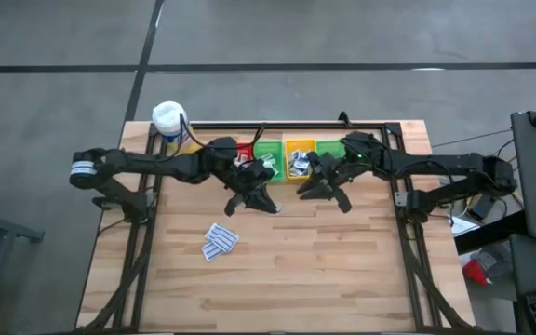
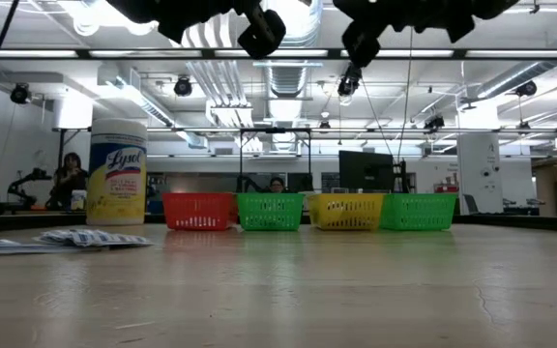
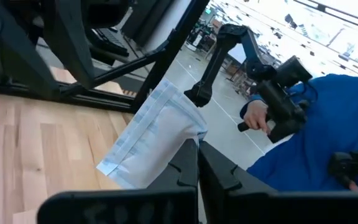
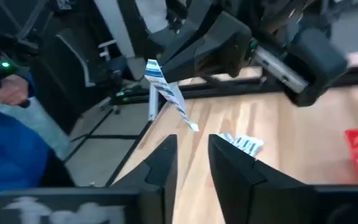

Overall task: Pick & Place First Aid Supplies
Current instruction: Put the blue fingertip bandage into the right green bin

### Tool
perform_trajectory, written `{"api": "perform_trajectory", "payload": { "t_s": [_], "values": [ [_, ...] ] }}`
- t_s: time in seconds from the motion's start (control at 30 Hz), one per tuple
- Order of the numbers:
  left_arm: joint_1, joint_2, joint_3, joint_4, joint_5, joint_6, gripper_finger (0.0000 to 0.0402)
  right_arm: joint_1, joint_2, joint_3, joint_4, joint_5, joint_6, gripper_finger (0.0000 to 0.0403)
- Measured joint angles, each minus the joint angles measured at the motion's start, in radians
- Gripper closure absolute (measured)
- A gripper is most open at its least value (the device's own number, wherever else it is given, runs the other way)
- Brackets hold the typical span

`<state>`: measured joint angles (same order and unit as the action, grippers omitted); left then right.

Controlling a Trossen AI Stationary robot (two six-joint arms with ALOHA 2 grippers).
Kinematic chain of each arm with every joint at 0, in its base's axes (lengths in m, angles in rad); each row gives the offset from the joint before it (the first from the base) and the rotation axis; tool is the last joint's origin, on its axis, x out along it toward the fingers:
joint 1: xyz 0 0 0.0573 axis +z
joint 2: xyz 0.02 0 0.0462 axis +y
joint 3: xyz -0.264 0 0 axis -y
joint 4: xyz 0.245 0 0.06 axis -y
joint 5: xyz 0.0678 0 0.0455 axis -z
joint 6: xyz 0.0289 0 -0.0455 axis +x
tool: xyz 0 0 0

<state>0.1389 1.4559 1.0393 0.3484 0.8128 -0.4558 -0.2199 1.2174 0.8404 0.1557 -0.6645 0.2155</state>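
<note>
The sachet is in my left gripper, far from the second green bin [image 2: 419,212], so next my right gripper grasps the sachet's loose end [image 4: 187,119] and carries it there.
My left gripper [image 1: 252,194] hovers in front of the red bin [image 1: 243,153] and the green bin [image 1: 268,156], shut on one white sachet with blue print [image 3: 151,130]. The right wrist view shows this sachet edge-on [image 4: 166,93]. My right gripper [image 4: 191,162] hangs open, nothing between its fingers, in front of the yellow bin [image 1: 298,158]; it faces the left gripper. A small heap of sachets [image 1: 220,240] lies flat on the table, nearer its front left. More packets lie in the yellow bin. My left gripper pinches the sachet by one end [image 3: 190,144] between its two shut fingers. The fingers lie about level. The rest of the sachet sticks out past the fingertips, tilted and lifted clear of the table.
A second green bin [image 1: 330,149] ends the row at the back right. The white-capped yellow bottle [image 1: 168,119] stands at the back left corner. A black frame rail [image 1: 287,124] runs along the far edge. A person in blue [image 3: 328,130] is in front of the table.
</note>
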Motion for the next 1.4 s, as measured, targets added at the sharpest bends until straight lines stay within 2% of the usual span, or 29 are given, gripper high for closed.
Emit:
{"api": "perform_trajectory", "payload": {
  "t_s": [0.4,0.73,0.93,1.3,1.4],
  "values": [
    [0.008,0.000,0.000,0.018,0.010,0.009,0.0401,0.005,0.187,0.212,-0.144,-0.127,-0.081,0.0226],
    [0.012,0.000,0.000,0.018,0.010,0.014,0.0402,0.023,0.277,0.330,-0.179,-0.158,-0.107,0.0210],
    [0.017,0.000,0.000,0.018,0.010,0.014,0.0402,0.031,0.284,0.345,-0.236,-0.156,-0.145,0.0243],
    [0.021,0.000,-0.002,0.018,0.004,0.016,0.0401,0.044,0.284,0.340,-0.234,-0.151,-0.149,0.0383],
    [0.021,0.000,-0.003,0.018,0.001,0.012,0.0401,0.045,0.284,0.340,-0.235,-0.151,-0.152,0.0393]
  ]
}}
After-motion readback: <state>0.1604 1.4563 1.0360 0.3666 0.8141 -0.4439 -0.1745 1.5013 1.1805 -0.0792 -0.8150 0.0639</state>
